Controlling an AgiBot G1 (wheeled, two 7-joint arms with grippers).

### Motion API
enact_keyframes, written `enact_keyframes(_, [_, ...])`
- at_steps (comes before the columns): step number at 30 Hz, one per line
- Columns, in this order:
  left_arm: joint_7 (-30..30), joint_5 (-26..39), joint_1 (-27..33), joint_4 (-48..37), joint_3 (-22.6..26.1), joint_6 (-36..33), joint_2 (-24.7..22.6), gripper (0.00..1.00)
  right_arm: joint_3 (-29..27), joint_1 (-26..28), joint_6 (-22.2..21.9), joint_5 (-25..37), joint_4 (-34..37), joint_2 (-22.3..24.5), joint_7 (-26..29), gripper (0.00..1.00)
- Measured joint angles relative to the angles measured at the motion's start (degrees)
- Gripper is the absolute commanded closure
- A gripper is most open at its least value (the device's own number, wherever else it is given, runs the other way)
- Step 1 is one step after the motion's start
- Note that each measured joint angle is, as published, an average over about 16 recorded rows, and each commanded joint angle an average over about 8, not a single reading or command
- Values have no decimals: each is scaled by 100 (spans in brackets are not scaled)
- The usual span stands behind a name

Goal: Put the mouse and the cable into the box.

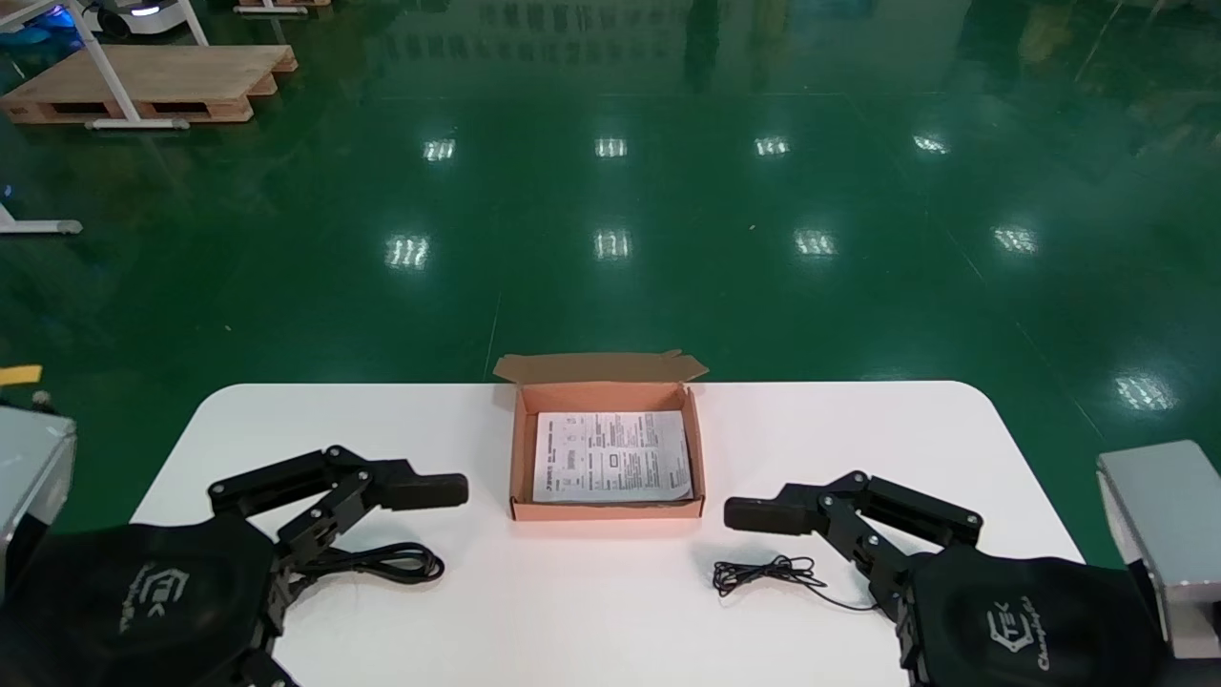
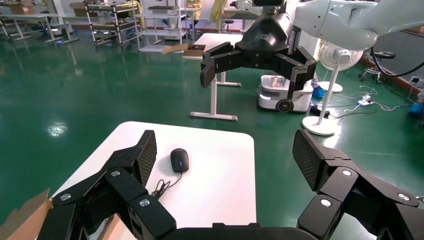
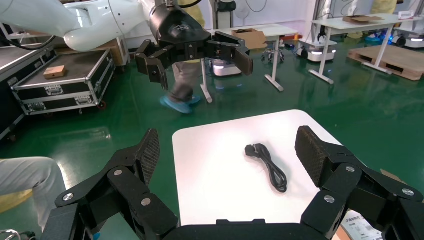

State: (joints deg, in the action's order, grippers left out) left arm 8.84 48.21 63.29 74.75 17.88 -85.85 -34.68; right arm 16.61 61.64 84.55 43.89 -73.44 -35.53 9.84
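I expect the coiled black cable [image 1: 368, 561] to stay bundled when I pick it up and carry it to the box, because the loops [image 1: 414, 562] are gathered in one narrow bundle.
An open cardboard box [image 1: 521, 458] with a printed sheet [image 1: 612, 456] in it sits mid-table. The coiled black cable [image 1: 401, 563] lies to its left, beside my left arm; the right wrist view shows this cable [image 3: 268, 166] too. The black mouse [image 2: 179, 160] rests right of the box, and its thin wire [image 1: 763, 574] is bunched beside my right arm. In the head view the arm hides the mouse. My left gripper [image 2: 225, 150] hovers open above the table, one finger [image 1: 429, 489] near the box. My right gripper [image 3: 227, 147] is likewise open and holds nothing, one finger [image 1: 763, 515] close to the box.
The white table [image 1: 610, 620] has rounded corners, with green floor all around. Grey housings flank it at the left [image 1: 29, 468] and right [image 1: 1164, 525]. A wooden pallet [image 1: 153, 81] lies far off.
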Motion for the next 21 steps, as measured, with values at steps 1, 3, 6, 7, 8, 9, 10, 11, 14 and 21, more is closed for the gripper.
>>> enact_keyframes(1, [-67,190,58,22,49,7,1,0,23,6,-36,77,-1,-17,-25,0])
enact_keyframes(3, [-219,620,187,55,158,46,-8,0,84,38,-126,276,0,-60,-75,0])
enact_keyframes(6, [-465,1353,394,71,329,171,-52,0,221,141,-305,700,34,-159,-136,0])
enact_keyframes(7, [-546,1614,467,66,391,226,-74,0,276,186,-370,862,53,-199,-152,0])
enact_keyframes(8, [-627,1866,538,65,451,276,-94,0,327,227,-433,1015,67,-235,-171,0])
enact_keyframes(9, [-715,2123,617,58,519,341,-121,0,388,277,-504,1192,85,-281,-186,0])
enact_keyframes(10, [-797,2377,693,41,585,415,-152,0,453,334,-578,1381,108,-331,-200,0])
enact_keyframes(11, [-876,2618,768,18,645,491,-185,0,519,392,-648,1569,130,-381,-213,0])
enact_keyframes(14, [-1064,3168,943,-75,774,722,-297,0,702,567,-829,2073,203,-520,-219,0])
enact_keyframes(21, [-1180,3635,1067,-249,882,1050,-460,0,943,824,-1020,2675,354,-708,-155,0])
